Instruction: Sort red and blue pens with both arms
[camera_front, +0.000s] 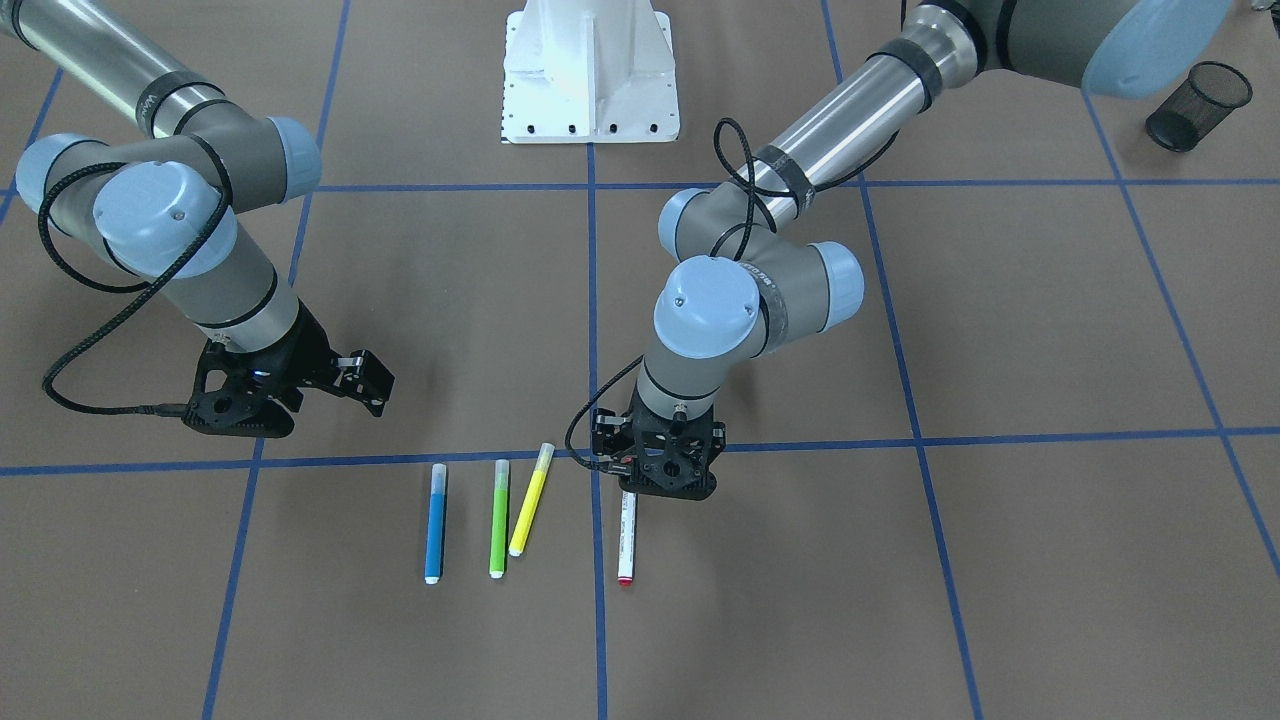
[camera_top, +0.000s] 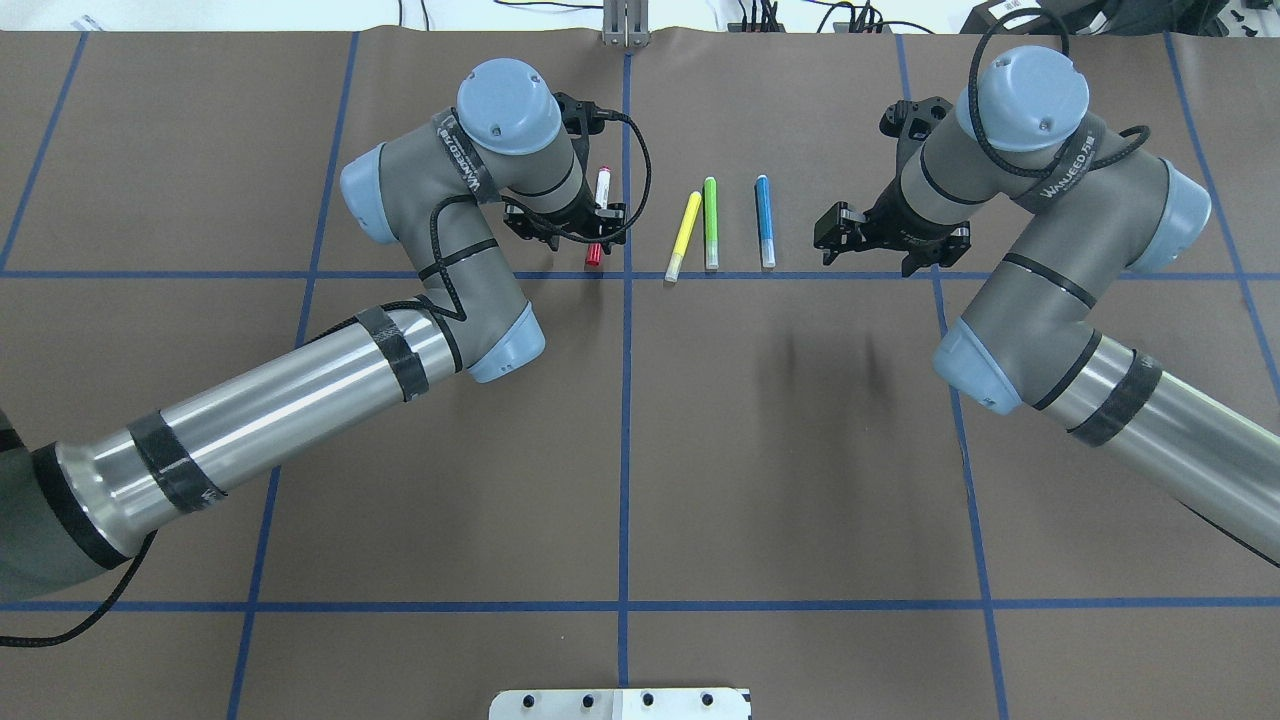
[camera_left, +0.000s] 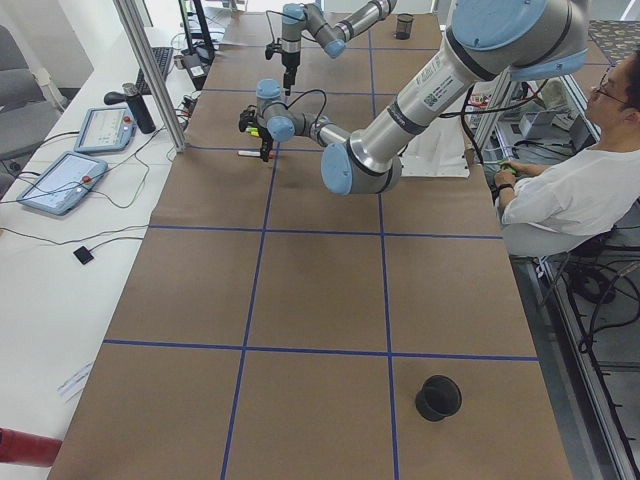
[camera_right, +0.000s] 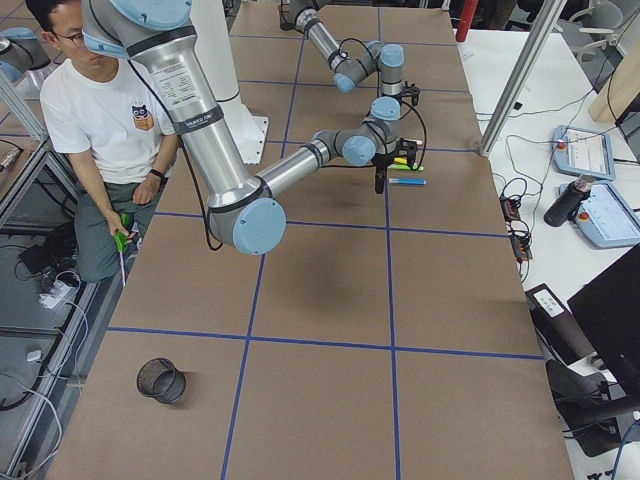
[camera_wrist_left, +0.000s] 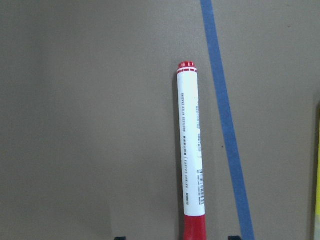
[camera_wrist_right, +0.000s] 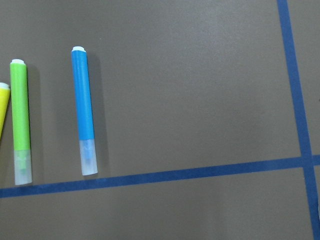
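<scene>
The red cap's seam (camera_wrist_left: 194, 216) is tight against the pen's white body. The whole red pen (camera_front: 627, 538) will come up with its cap when I lift.
The red pen (camera_wrist_left: 190, 150), white-barrelled with a red cap, lies on the brown table beside a blue tape line. My left gripper (camera_front: 641, 490) hangs low right over its capped end (camera_top: 594, 254). It is open, with one fingertip on each side of the cap and a gap to each. The blue pen (camera_front: 436, 522) lies flat at the other end of the row, also shown in the right wrist view (camera_wrist_right: 83, 105). My right gripper (camera_top: 870, 250) hovers tilted and open, apart from the blue pen on its inner side, holding nothing.
A green marker (camera_front: 499, 520) and a yellow marker (camera_front: 530, 500) lie between the two pens. A black mesh cup (camera_front: 1195, 105) stands upright at one end of the table, and another (camera_right: 160, 380) stands at the other end. A seated person (camera_left: 570, 190) is behind the white pedestal (camera_front: 590, 70).
</scene>
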